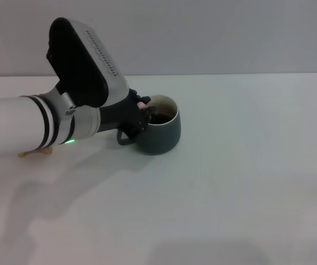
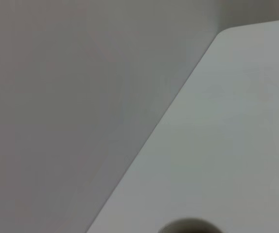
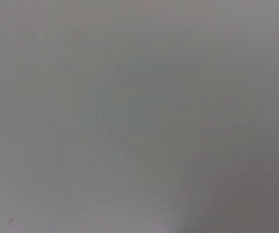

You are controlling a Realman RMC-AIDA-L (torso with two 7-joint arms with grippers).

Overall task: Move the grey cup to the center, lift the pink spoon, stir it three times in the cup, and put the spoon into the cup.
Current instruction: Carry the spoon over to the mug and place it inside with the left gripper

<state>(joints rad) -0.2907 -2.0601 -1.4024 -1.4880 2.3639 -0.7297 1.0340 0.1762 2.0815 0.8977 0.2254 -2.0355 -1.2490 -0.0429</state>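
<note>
The robot's left gripper has the pink spoon (image 1: 142,105) close to the grey cup's handle-side rim, so it should sweep the spoon back toward the opposite rim (image 1: 177,114) to go on stirring.
The grey cup (image 1: 163,134) stands on the white table a little left of the middle, its loop handle (image 1: 124,139) turned toward my left arm and dark liquid (image 1: 163,115) inside. My left gripper (image 1: 143,114) hangs over the cup's near-left rim, with its dark fingers staying just above it. A small pale pink piece of the pink spoon (image 1: 142,104) shows between the fingers; the spoon's bowl is hidden. The left wrist view shows only a dark curved edge of the cup (image 2: 188,226). My right gripper is out of view.
A tan wooden block (image 1: 34,153) peeks out from under my left forearm (image 1: 15,127) at the left. The white table (image 1: 247,182) spreads to the right and front of the cup. A grey wall (image 1: 202,33) backs the table.
</note>
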